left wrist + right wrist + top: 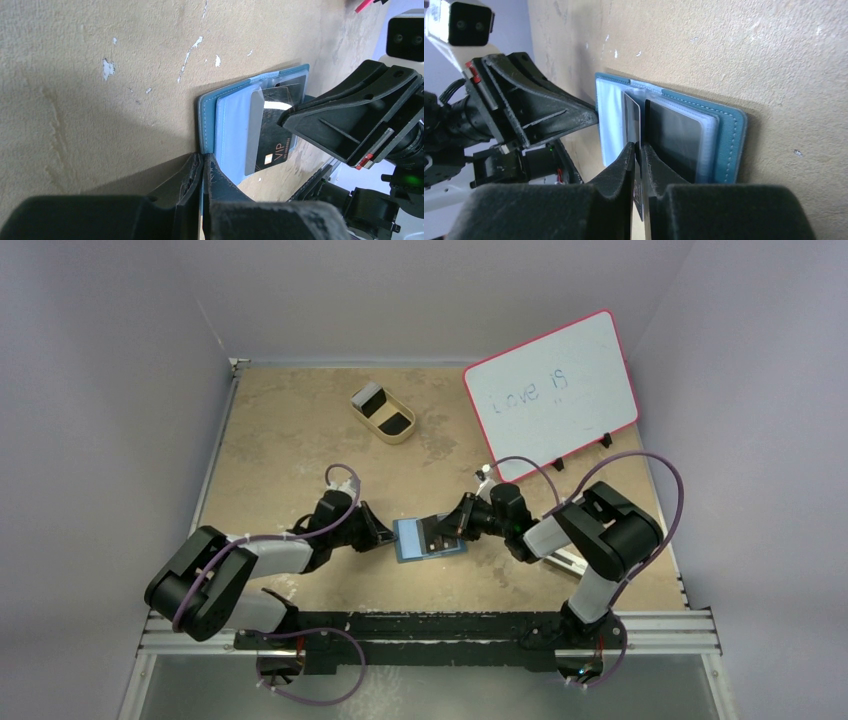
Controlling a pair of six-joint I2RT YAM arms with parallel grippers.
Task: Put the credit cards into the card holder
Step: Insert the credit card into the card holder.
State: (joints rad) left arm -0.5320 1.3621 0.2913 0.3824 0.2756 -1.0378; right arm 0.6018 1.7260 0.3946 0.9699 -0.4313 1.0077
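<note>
The black credit card is tilted up and only partly in the clear sleeve (255, 132). My right gripper should open and then push the card's exposed edge (289, 151) farther in.
The teal-blue card holder (415, 540) lies open on the table between both arms. My left gripper (204, 162) is shut on the left edge of the card holder (231, 130), with a thin blue strip pinched between its fingers. A black credit card (272, 145) marked VIP stands partly inside a clear sleeve. My right gripper (639, 150) is closed on the near end of that credit card (632, 117), edge-on, against the card holder (726, 135). Two more credit cards, one pale (369, 397) and one black (394, 421), rest in the tan tray.
The tan oval tray (384, 430) sits at the back centre of the table. A red-framed whiteboard (552, 392) leans at the back right. The two grippers face each other across the card holder, the left (385, 535) and the right (437, 530).
</note>
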